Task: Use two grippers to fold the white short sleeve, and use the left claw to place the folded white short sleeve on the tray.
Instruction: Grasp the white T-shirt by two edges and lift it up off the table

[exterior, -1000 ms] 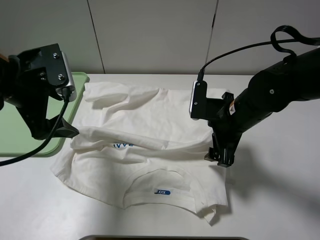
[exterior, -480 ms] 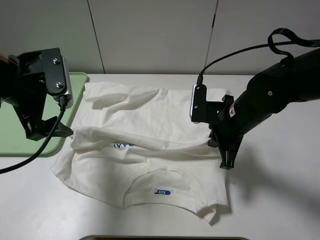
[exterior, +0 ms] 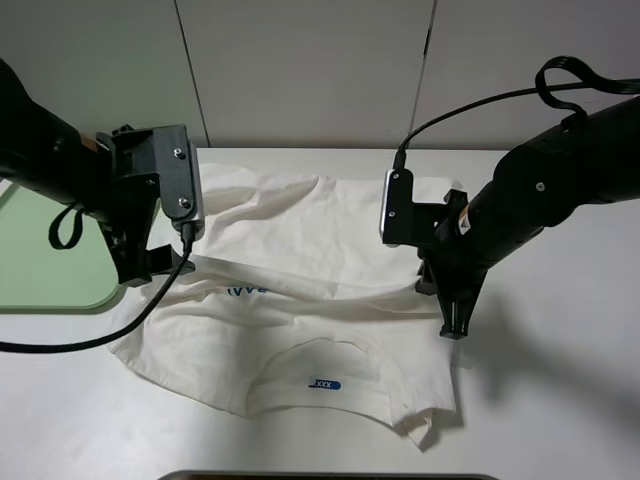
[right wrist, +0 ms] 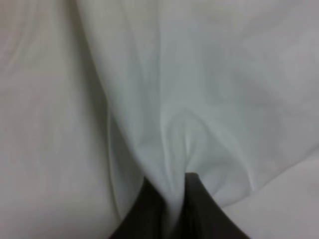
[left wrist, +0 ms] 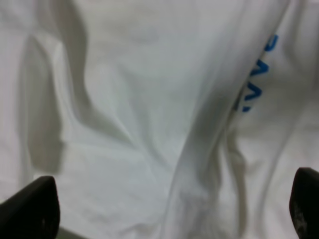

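Note:
The white short sleeve's fold is in my right gripper, but the fold's tray-side end lies loose (exterior: 206, 266). Next, my left gripper pinches that end (left wrist: 187, 206) before both grippers lift.
The white short sleeve (exterior: 300, 330) lies spread and wrinkled on the table, with blue lettering (exterior: 245, 291) and a blue neck label (exterior: 323, 383) near the front. My left claw (exterior: 150, 268) hangs open over the shirt's left edge. In the left wrist view the left claw (left wrist: 169, 209) has its fingertips (left wrist: 30, 209) wide apart above the cloth (left wrist: 124, 124), with nothing between them. My right gripper (exterior: 455, 325) is shut on the shirt's right edge, and in the right wrist view the right gripper (right wrist: 169, 209) pinches a fold of cloth (right wrist: 189, 99). The pale green tray (exterior: 50, 270) sits at the far left.
The white table (exterior: 560, 400) extends to the right and front of the shirt. A pale wall (exterior: 300, 70) stands behind. A dark edge (exterior: 320, 476) shows at the bottom of the high view.
My left arm swung right, from above the tray to the shirt's left edge, still open. My right gripper closed on the shirt's right edge and has held still since.

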### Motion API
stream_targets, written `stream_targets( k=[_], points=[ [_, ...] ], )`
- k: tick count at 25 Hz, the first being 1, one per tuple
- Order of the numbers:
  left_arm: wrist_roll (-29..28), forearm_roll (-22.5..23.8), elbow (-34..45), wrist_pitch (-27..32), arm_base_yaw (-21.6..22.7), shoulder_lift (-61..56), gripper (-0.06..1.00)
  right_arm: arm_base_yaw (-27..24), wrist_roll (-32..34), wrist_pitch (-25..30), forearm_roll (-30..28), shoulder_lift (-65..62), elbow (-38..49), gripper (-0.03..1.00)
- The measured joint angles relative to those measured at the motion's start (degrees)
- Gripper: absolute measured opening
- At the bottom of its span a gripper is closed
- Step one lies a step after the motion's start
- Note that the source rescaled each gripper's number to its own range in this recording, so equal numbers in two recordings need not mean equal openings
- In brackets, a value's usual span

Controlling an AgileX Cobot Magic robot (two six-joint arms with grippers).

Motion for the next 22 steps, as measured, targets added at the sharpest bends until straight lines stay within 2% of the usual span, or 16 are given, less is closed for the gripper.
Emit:
stream_targets(
  k=[3,12,16,19,22],
  points=[
    [0.66,0.0,-0.04,-1.93,-0.5,2.61,0.91,0.0,0.0,0.89,0.0,0.0,0.0,0.0],
    [0.66,-0.13,-0.04,-2.73,-0.5,11.03,0.86,0.0,0.0,1.0,-0.43,0.0,0.0,0.0],
    [0.59,-0.18,-0.04,-4.08,-0.5,13.81,0.85,0.0,0.0,2.97,-0.44,0.0,0.0,0.0],
    [-2.46,-0.18,-0.04,-7.87,-0.5,15.28,0.85,0.0,0.0,3.91,-0.44,0.0,0.0,0.0],
    [-3.38,0.25,-0.04,-8.99,-0.5,15.43,0.85,0.0,0.0,4.49,-0.44,0.0,-0.02,0.0]
  ],
)
